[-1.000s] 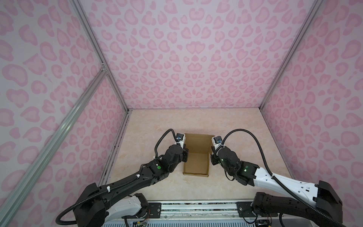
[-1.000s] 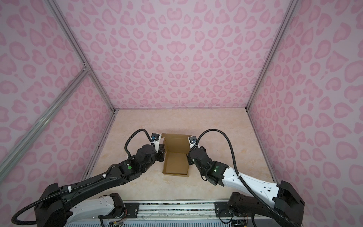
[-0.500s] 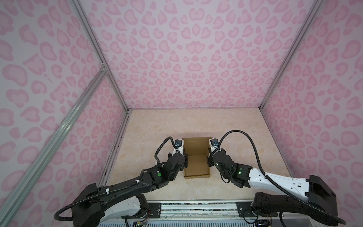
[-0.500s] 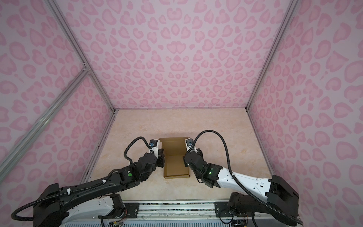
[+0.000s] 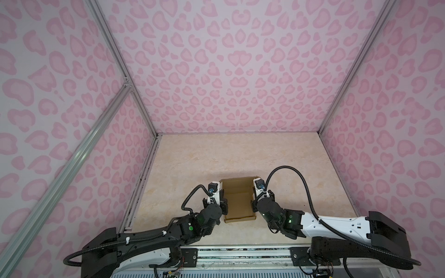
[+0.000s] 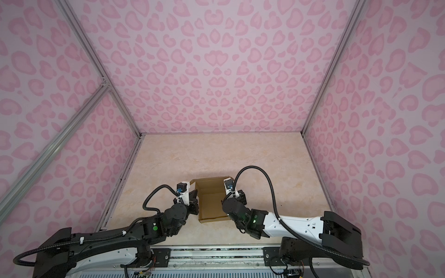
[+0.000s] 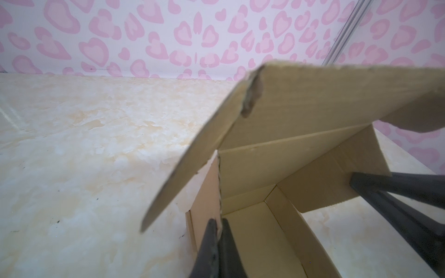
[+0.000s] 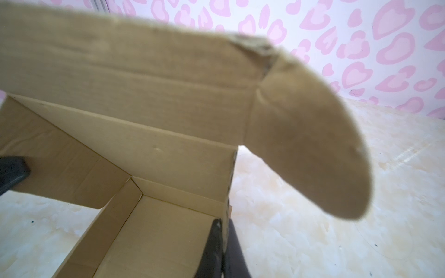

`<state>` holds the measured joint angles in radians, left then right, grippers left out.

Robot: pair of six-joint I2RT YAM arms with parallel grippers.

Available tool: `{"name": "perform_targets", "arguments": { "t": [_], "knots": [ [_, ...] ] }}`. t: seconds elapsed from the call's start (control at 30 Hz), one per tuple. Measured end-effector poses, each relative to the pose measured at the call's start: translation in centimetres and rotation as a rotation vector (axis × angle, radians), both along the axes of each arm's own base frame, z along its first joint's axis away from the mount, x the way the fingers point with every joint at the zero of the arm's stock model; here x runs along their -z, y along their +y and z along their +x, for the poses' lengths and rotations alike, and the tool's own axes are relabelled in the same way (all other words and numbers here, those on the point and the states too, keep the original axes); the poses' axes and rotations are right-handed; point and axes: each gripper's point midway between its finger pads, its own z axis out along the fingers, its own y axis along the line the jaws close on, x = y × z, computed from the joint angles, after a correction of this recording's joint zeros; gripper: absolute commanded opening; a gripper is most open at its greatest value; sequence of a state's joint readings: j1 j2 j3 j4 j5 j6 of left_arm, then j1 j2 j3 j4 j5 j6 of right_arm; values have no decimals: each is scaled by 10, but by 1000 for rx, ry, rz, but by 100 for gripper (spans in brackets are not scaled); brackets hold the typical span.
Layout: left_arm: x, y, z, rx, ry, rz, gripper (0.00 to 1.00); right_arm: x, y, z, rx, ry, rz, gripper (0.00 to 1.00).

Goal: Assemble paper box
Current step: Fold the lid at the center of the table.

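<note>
Both my grippers are pinching the side flaps at both ends of the lid, so I should carry on pulling with my left gripper until the lid leans over the box's bottom.
The paper box is a brown kraft mailer standing open on the table near its front edge. Its lid is raised at the far side, and a side flap hangs from each end. My left gripper is shut on the lid's left side flap. My right gripper is shut on the lid's right side flap. The box floor holds nothing.
The box rests on a beige marbled tabletop. Pink heart-patterned walls close it in on three sides, with aluminium frame posts at the corners. A metal rail runs along the near edge.
Both grippers have drawn the box toward the near edge of the table. The lid has tipped up and forward from lying further back. Both grips have stayed shut.
</note>
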<state>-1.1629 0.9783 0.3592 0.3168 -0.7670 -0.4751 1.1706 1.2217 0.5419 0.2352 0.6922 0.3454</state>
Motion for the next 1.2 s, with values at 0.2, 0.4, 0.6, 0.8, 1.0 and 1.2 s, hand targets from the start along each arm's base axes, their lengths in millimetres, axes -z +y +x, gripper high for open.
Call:
{"name": "perform_targets", "arguments": {
  "t": [0.2, 0.4, 0.6, 0.8, 1.0, 1.2],
  "knots": [
    [6, -4, -9, -38, -19, -18, 4, 5, 3, -5, 15, -13, -7, 0],
    [8, -3, -14, -87, -34, -37, 4, 9, 8, -13, 16, -24, -12, 0],
    [18, -5, -23, -112, -42, -41, 4, 18, 9, -21, 15, -28, -23, 0],
    [26, -7, -35, -127, -61, -34, 4, 26, 7, -29, 10, -27, -29, 0],
    [34, -8, -46, -138, -79, -32, 4, 34, 2, -39, -4, -27, -34, 0],
    [46, -11, -59, -143, -97, -26, 4, 45, -4, -48, -12, -28, -26, 0]
  ]
}}
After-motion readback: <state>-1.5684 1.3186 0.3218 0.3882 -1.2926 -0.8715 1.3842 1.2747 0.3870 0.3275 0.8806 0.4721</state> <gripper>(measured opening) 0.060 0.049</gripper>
